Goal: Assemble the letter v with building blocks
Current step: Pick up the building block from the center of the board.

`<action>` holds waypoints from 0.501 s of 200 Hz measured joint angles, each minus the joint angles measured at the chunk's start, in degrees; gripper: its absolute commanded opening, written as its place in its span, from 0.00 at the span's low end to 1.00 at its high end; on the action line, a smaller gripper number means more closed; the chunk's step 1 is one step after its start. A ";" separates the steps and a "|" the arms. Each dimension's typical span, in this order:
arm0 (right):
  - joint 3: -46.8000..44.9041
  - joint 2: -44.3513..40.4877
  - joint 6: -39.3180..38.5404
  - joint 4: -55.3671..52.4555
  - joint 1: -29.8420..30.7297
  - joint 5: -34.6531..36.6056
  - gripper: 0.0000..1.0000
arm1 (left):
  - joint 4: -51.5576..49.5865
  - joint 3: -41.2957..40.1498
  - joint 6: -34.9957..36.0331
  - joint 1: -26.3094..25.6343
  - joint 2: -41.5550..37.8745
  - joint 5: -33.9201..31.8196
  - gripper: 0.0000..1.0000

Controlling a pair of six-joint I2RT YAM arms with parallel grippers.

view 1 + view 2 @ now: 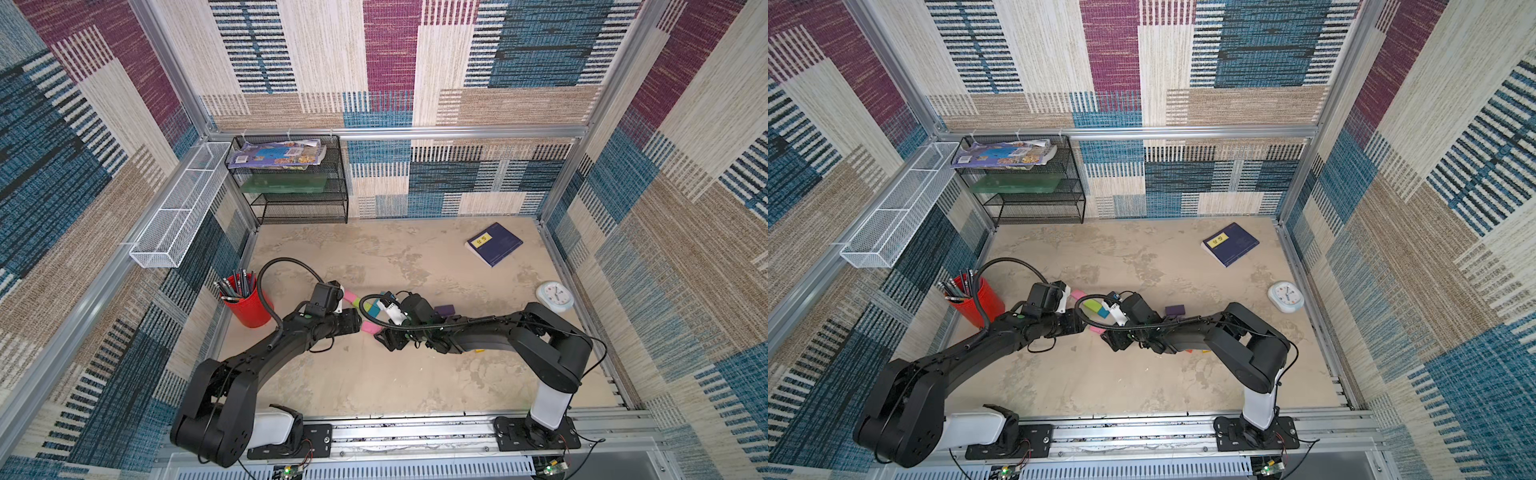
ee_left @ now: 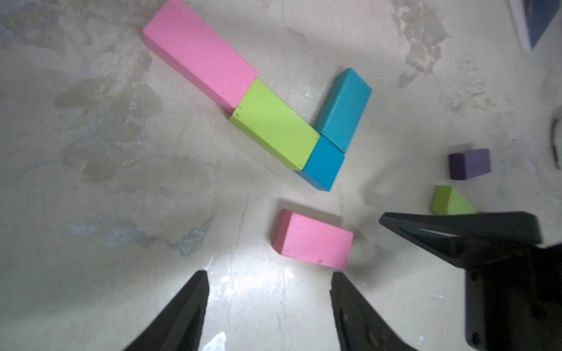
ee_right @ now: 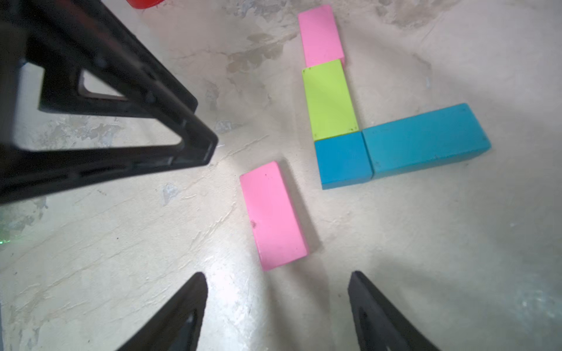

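The loose pink block (image 2: pixel 314 239) is lying crosswise to my left gripper's fingers. My right gripper should grip it by its long sides and put it down past the long teal block (image 3: pixel 477 129).
Four building blocks lie joined in an angled row. A long pink block (image 2: pixel 200 54) and a lime green block (image 2: pixel 273 124) form one arm. A square teal block (image 2: pixel 324 165) sits at the corner and a long teal block (image 2: pixel 343 109) forms the other arm. A loose pink block (image 2: pixel 313 240) lies flat, apart from the corner. My left gripper (image 2: pixel 269 279) is open just short of it, with nothing between the jaws. My right gripper (image 3: pixel 278 279) is open too, and the same pink block (image 3: pixel 273 215) lies just beyond its fingertips. A purple block (image 2: pixel 470 164) and another lime green block (image 2: pixel 450 202) lie off to the side.
In both top views a dark blue book (image 1: pixel 493 244) and a white clock (image 1: pixel 555 296) lie at the back right. A red pencil cup (image 1: pixel 247 301) stands at the left edge, and a black wire rack (image 1: pixel 291 183) in the back left corner. The two arms meet closely over the blocks.
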 measured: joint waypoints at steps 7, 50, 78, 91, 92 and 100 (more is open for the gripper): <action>0.74 0.31 -0.79 -0.37 -0.02 0.39 0.78 | 0.55 -0.55 -0.52 0.07 -1.11 0.15 0.68; 6.21 4.48 -4.81 -3.85 0.37 1.29 0.74 | 1.66 -3.98 -3.19 1.70 -7.02 0.48 0.72; 8.57 6.25 -6.47 -5.99 1.01 1.22 0.71 | 1.92 -5.29 -3.87 3.02 -9.16 1.25 0.72; 9.44 6.99 -6.97 -6.86 1.49 1.22 0.67 | 1.92 -5.53 -3.89 3.72 -9.57 1.44 0.72; 9.53 7.08 -7.06 -6.97 1.51 1.22 0.67 | 1.95 -5.55 -3.89 3.76 -9.60 1.44 0.72; 10.03 7.61 -7.28 -7.52 1.77 1.25 0.65 | 2.01 -5.73 -3.98 4.15 -9.79 1.46 0.71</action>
